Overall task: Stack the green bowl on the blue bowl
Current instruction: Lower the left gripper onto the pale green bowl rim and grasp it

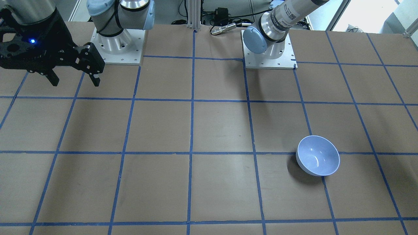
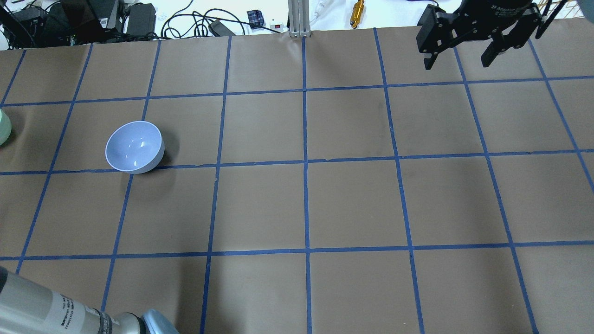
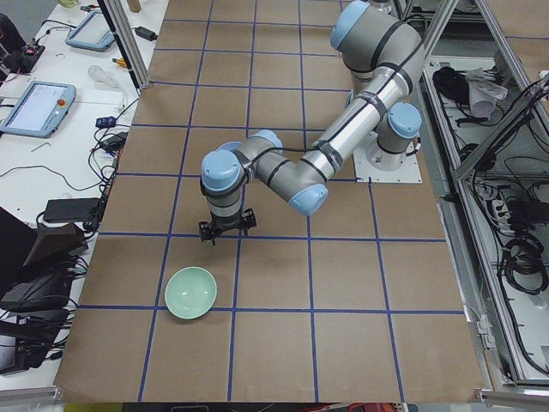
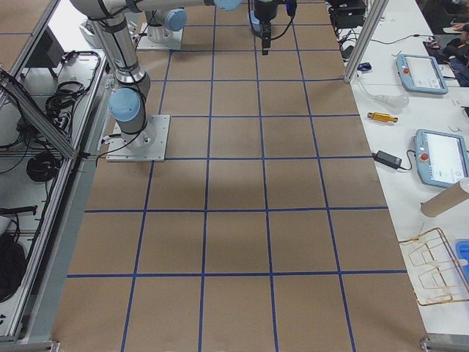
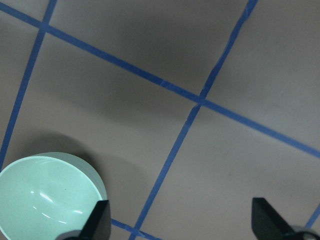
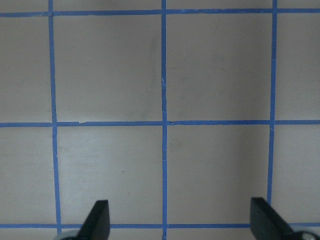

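Note:
I expect the green bowl (image 5: 49,198) to go deep inside, almost rim to rim, when I lower it, because the blue bowl's opening (image 1: 318,155) is wide and empty.
The blue bowl (image 2: 134,147) stands upright and empty on the table's left half; it also shows in the front-facing view (image 1: 317,155). The green bowl (image 3: 190,293) stands upright and empty near the table's left end. Only a sliver of it shows at the overhead view's left edge (image 2: 3,127). My left gripper (image 3: 226,232) hovers open just beside the green bowl, which lies at the lower left of the left wrist view (image 5: 47,195), beside the left finger. My right gripper (image 2: 456,66) hangs open and empty above the far right of the table.
The table is brown paper with a blue tape grid (image 2: 305,162). Both arm bases (image 1: 269,52) stand at the robot's edge. An aluminium post (image 2: 299,18), cables and a brass cylinder (image 2: 357,8) lie beyond the far edge. Tablets (image 3: 39,107) lie on a side bench.

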